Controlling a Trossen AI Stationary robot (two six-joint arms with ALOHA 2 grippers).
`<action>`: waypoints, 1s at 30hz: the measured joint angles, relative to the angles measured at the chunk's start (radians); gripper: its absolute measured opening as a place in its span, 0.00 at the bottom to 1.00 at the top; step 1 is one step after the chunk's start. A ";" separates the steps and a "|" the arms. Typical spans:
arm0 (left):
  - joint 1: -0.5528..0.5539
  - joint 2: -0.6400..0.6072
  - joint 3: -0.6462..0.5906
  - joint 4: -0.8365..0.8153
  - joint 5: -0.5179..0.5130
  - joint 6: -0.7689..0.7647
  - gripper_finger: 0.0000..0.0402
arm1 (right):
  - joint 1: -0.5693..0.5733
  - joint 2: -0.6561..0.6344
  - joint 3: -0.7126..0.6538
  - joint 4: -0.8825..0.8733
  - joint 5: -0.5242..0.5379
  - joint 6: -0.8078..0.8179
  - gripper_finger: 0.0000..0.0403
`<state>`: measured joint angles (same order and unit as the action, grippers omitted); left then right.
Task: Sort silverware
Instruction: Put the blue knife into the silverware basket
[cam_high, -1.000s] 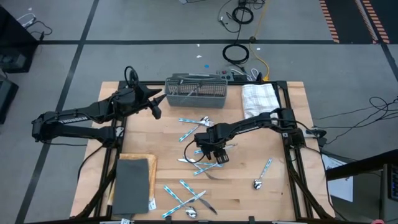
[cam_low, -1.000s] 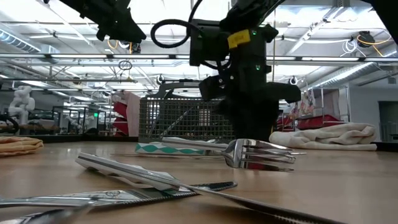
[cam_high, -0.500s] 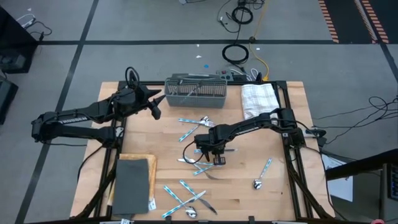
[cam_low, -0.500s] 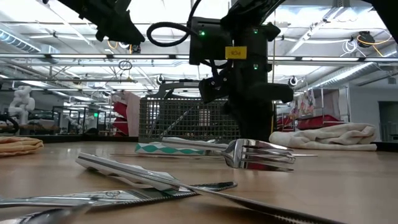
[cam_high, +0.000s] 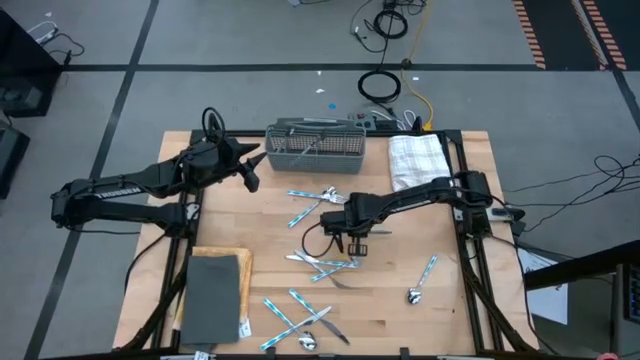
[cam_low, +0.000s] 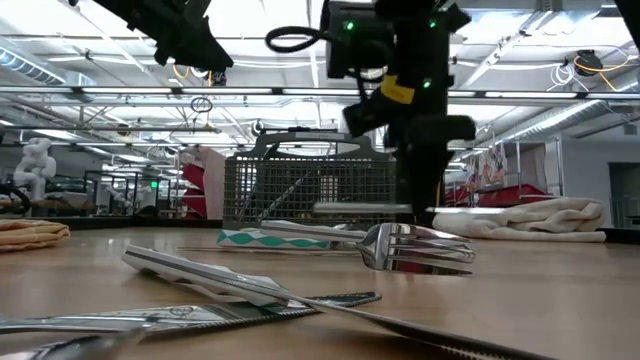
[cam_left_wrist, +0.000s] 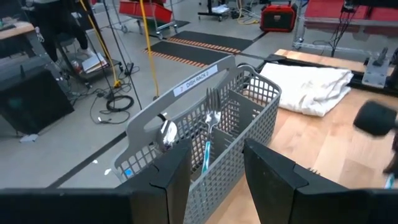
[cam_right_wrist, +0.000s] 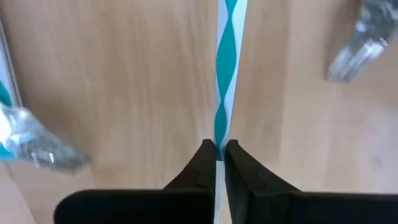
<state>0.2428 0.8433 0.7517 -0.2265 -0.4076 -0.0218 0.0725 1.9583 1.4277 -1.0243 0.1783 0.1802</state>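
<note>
I should tip the silverware piece (cam_low: 362, 208) upright before lowering it into the basket's towel-side end (cam_high: 349, 146): it hangs level from my right gripper and would lie across the basket.
Silverware with blue-and-white handles lies scattered flat on the wooden table (cam_high: 440, 320): a cluster (cam_high: 325, 263), pieces nearer the basket (cam_high: 312, 196), a spoon (cam_high: 420, 282) and a near group (cam_high: 295, 320). My right gripper (cam_high: 352, 244) hangs over the table's middle, shut on one thin piece (cam_right_wrist: 225, 68) with a teal-and-white handle. My left gripper (cam_left_wrist: 214, 168) stands open in the air at the far left, pointed at the grey mesh basket (cam_high: 315, 148). A fork and a spoon (cam_left_wrist: 211, 118) stand in the basket. My right gripper pinches the piece's patterned handle (cam_right_wrist: 217, 138) between its two fingertips. The fingers point down from above and lie across the piece. It hangs about level (cam_low: 360, 208), clear of the table and above the fork (cam_low: 420, 248) that lies there.
A white folded towel (cam_high: 417, 158) lies at the far right beside the basket. A dark grey mat (cam_high: 215, 297) on a tan cloth covers the near left corner. A knife (cam_low: 200, 272) lies close to the low camera.
My right gripper has shut on the patterned piece by the middle cluster, rolled about its own axis, and risen a little toward the far edge. The piece has come up off the table and now hangs level below the fingers.
</note>
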 joint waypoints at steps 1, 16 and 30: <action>0.000 0.000 0.000 0.000 0.000 0.005 0.37 | 0.000 -0.013 0.003 -0.018 0.020 0.001 0.00; 0.000 0.000 0.000 0.009 -0.016 0.009 0.37 | -0.155 -0.103 0.331 -0.311 0.751 -0.413 0.00; 0.000 0.000 0.000 0.009 -0.019 0.004 0.37 | -0.291 -0.049 0.343 -0.007 1.128 -1.361 0.00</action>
<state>0.2428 0.8433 0.7517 -0.2176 -0.4263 -0.0181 -0.2182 1.9090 1.7702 -1.0314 1.3061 -1.1808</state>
